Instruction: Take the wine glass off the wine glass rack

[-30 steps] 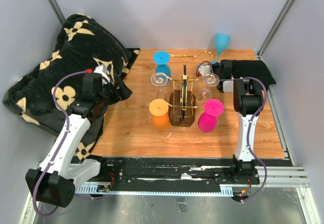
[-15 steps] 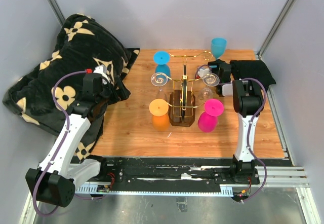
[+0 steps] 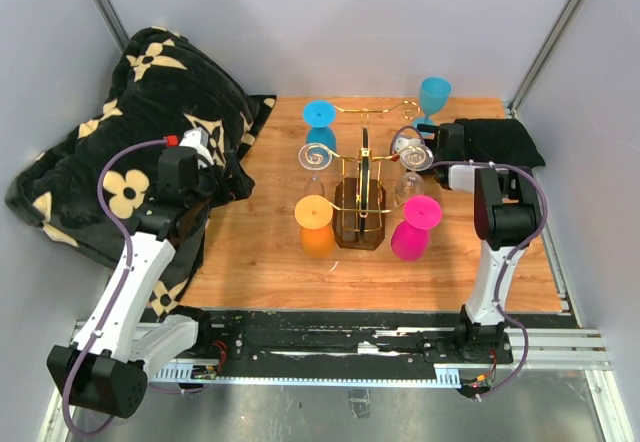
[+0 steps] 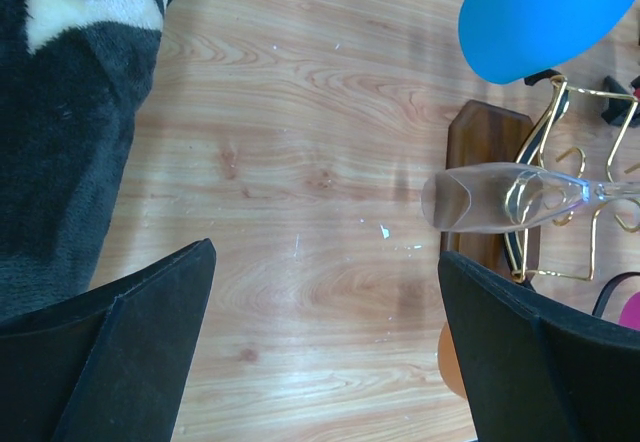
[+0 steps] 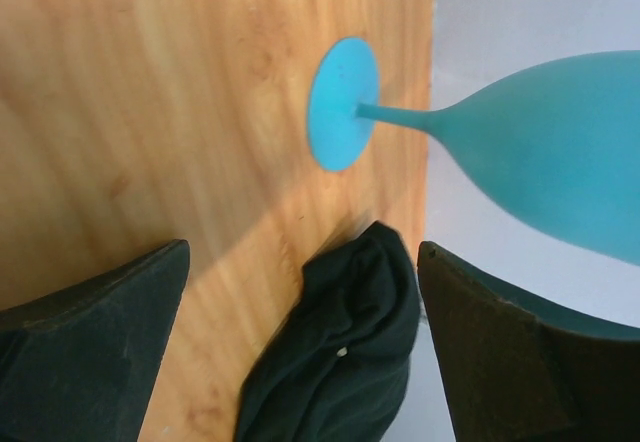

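The teal wine glass's foot (image 5: 342,104) is flat on the wood, so my right gripper should keep moving away and close on the nearest clear wine glass's foot (image 3: 416,158).
The gold wire wine glass rack (image 3: 361,194) stands mid-table on its dark wooden base (image 4: 487,158). Blue (image 3: 320,127), orange (image 3: 316,224), pink (image 3: 415,226) and two clear wine glasses (image 3: 313,154) hang upside down from its arms. A teal wine glass (image 3: 434,96) stands upright on the wood at the back right, its foot (image 5: 343,103) flat on the table. My right gripper (image 3: 438,134) is open just in front of it, touching nothing (image 5: 303,262). My left gripper (image 3: 228,167) is open over bare wood (image 4: 325,262), left of a clear glass (image 4: 490,198).
A black blanket with cream flowers (image 3: 150,112) is heaped at the left and spills onto the table. A black cloth (image 3: 500,142) lies at the back right corner, under my right gripper (image 5: 340,352). Grey walls close in on three sides.
My right gripper opened and let go of the teal glass, which went from tilted to standing upright at the back right. The right elbow swung outward. The left arm shifted slightly.
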{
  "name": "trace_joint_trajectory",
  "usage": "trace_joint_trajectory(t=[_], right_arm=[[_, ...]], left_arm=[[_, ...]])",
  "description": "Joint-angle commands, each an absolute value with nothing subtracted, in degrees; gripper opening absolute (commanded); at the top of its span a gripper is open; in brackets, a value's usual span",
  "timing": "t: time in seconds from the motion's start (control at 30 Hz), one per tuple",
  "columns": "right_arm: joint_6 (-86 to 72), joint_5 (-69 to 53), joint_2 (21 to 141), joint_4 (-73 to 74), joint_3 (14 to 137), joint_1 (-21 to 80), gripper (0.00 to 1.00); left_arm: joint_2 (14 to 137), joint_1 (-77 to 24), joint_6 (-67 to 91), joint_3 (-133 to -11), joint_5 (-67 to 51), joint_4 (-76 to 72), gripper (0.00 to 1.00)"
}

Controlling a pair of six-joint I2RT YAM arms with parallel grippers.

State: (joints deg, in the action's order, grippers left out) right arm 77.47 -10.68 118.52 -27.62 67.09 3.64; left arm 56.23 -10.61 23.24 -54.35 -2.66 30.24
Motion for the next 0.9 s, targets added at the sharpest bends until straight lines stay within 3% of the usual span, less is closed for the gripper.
trace_joint_trajectory(t=[0.0,0.33,0.43,0.47,0.5,0.53,0.6,0.67,0.8,0.87], right_arm=[[71.4,-13.2,115.6,-2.6,66.5,3.8,0.98],[47.0,-26.9,109.7,21.6,78.8,-5.5,1.0],[34.1,-32.7,111.1,27.9,86.7,-8.5,0.86],[29.3,-32.8,111.8,31.7,89.6,-9.1,0.84],[25.6,-33.2,111.8,35.4,91.6,-9.4,0.87],[20.9,-30.3,111.0,37.1,91.9,-9.6,0.95],[12.7,-23.2,107.9,39.0,91.2,-9.7,0.99],[3.2,-14.7,103.1,38.3,88.7,-9.9,0.99],[-7.3,-15.9,95.4,45.8,89.4,-12.8,1.0],[-12.1,-14.2,88.3,42.3,85.7,-13.8,0.99]], left_arm=[[53.3,-10.8,21.7,-53.9,-2.2,30.7,1.0],[50.7,-10.8,22.6,-53.9,-4.6,32.7,1.0],[50.8,-10.8,24.7,-54.3,-7.6,32.4,1.0],[51.1,-10.8,25.6,-54.4,-9.2,31.7,1.0],[51.5,-10.8,26.3,-54.9,-10.6,31.5,1.0],[51.9,-10.8,27.0,-55.8,-11.2,31.7,1.0],[52.1,-10.8,27.2,-56.8,-10.8,32.4,1.0],[51.9,-10.8,26.8,-57.3,-8.7,33.1,1.0],[51.8,-10.8,27.1,-58.6,-6.3,34.8,1.0],[51.9,-10.8,27.2,-59.1,-5.8,35.3,1.0]])
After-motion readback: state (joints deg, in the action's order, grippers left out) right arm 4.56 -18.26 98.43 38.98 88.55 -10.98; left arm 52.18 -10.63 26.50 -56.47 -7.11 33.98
